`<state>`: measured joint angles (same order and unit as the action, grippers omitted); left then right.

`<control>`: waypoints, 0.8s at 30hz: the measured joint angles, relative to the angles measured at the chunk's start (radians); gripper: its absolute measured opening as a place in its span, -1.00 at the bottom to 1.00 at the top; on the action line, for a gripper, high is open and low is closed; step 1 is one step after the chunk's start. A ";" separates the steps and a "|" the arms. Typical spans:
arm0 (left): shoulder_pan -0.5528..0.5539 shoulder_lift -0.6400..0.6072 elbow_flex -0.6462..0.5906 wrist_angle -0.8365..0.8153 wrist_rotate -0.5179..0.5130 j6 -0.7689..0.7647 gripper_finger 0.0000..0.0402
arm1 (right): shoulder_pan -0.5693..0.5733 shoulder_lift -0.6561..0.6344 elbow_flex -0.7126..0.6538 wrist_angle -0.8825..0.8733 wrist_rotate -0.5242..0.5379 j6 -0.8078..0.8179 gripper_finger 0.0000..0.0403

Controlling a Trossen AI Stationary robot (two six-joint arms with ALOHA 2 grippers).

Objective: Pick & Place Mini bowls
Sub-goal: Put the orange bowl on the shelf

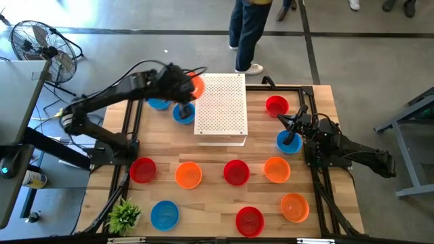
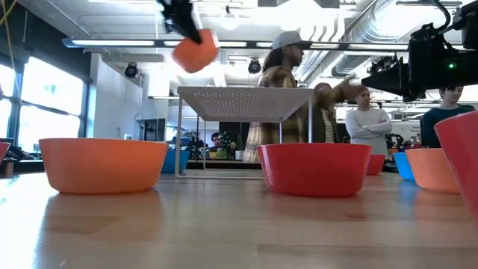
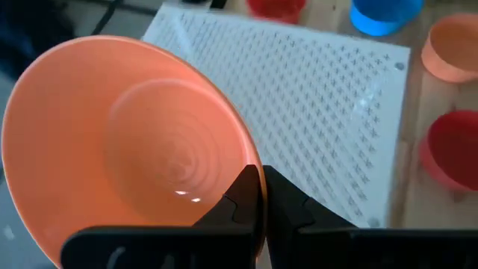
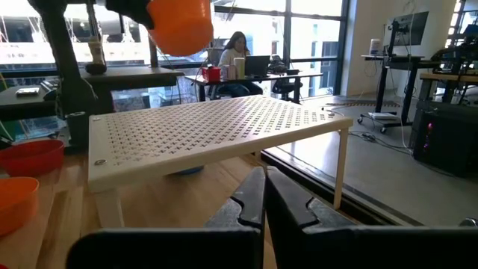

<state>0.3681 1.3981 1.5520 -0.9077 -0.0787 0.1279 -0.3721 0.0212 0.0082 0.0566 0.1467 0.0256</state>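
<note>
The orange bowl [image 1: 197,86] hangs by its rim above the empty white platform, so the robot's left gripper should go on down to the platform's far edge [image 1: 218,80] and let go there.
My left gripper [image 1: 188,87] is shut on an orange mini bowl [image 1: 197,86], held high over the left edge of the white perforated platform [image 1: 220,103]. In the low view the bowl [image 2: 196,51] hangs tilted, well above the platform top [image 2: 246,93]. Two blue mini bowls [image 1: 183,113] rest on the table under the arm. Several more red, orange and blue mini bowls stand on their bases across the near half of the table. My right gripper [image 4: 265,196] is shut and waits at the right side, level, beside a blue bowl [image 1: 288,142]. My left gripper pinches the orange bowl's rim [image 3: 250,170] between its two fingers, one finger [image 3: 233,203] on the inside of the wall and the other on the outside. The fingers slant down from above. The bowl is lifted clear and tilted, its open side facing the wrist.
A row of bowls, red [image 1: 143,169], orange [image 1: 188,174], red [image 1: 236,172] and orange [image 1: 276,169], lies in front of the platform. A red bowl [image 1: 276,106] stands right of the platform. A small green plant [image 1: 124,215] sits at the near left corner. People stand beyond the far edge.
</note>
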 joint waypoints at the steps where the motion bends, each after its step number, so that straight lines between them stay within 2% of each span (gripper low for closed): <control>1: 0.007 0.033 0.028 -0.001 0.014 0.038 -1.00 | 0.000 0.000 0.000 0.000 0.000 0.000 -1.00; 6: 0.062 0.190 0.137 -0.008 0.087 0.184 -1.00 | 0.000 0.000 0.000 0.000 0.000 0.000 -1.00; 13: 0.127 0.328 0.186 0.002 0.096 0.312 -1.00 | 0.000 0.000 0.000 0.000 0.000 0.000 -1.00; 24: 0.142 0.424 0.191 0.125 0.117 0.439 -1.00 | 0.000 0.000 0.000 0.014 0.000 0.000 -1.00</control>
<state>0.5104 1.8224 1.7429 -0.7823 0.0383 0.5672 -0.3721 0.0212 0.0082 0.0709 0.1471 0.0254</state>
